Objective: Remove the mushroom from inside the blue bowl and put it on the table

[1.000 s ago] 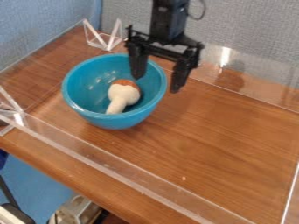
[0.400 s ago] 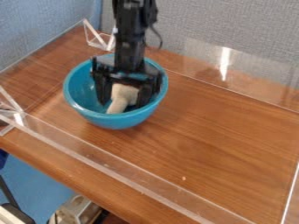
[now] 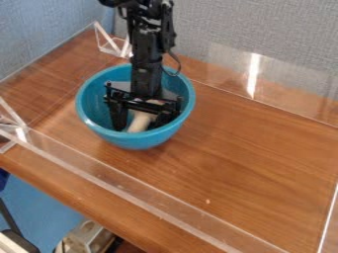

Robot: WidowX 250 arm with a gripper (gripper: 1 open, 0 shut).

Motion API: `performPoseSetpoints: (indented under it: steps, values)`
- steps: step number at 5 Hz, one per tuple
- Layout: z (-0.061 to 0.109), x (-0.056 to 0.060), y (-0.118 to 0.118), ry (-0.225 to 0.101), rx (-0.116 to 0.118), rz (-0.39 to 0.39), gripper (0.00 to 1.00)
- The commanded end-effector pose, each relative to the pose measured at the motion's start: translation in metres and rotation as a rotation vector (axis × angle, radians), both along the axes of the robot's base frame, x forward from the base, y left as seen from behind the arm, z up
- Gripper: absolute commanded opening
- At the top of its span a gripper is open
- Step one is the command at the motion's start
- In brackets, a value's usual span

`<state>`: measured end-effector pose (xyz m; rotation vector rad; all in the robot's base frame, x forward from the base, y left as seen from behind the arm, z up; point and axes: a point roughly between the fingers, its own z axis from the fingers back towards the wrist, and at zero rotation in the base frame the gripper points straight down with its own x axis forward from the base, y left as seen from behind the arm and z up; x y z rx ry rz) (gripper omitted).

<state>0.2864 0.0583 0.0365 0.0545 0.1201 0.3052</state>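
The blue bowl (image 3: 137,137) will move a little when the robot's gripper lifts the mushroom out, because the spread black fingers (image 3: 169,105) come close to the bowl's inner side.
The blue bowl (image 3: 103,125) stands on the left half of the table (image 3: 244,148). Inside it lies the mushroom (image 3: 137,121); only its cream stem shows, between the black fingers. My gripper (image 3: 140,109) points straight down into the bowl, open, with one finger on each side of the mushroom. The fingers do not look closed on it. The cap is hidden behind the gripper.
Low clear acrylic walls (image 3: 172,208) edge the table on all sides. A blue-grey wall stands behind. Bare wood stretches to the right of the bowl.
The gripper has moved left and down from above the bowl's right rim into the bowl, and now straddles the mushroom. It stayed open. The bowl has shifted slightly to the right.
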Motion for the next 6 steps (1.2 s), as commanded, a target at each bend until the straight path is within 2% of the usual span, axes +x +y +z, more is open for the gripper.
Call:
performPoseSetpoints:
  steps: [1, 3, 4, 5, 6]
  values:
    - [0.010, 0.011, -0.001, -0.054, 0.008, 0.028, 1.00]
    - [0.003, 0.007, 0.031, -0.073, 0.004, -0.126, 1.00]
    - [0.002, 0.006, 0.047, -0.074, 0.009, -0.195, 0.00]
    - [0.009, 0.001, 0.052, -0.067, 0.023, -0.208, 0.00]
    - [0.026, -0.004, 0.054, -0.085, 0.036, -0.225, 0.00]
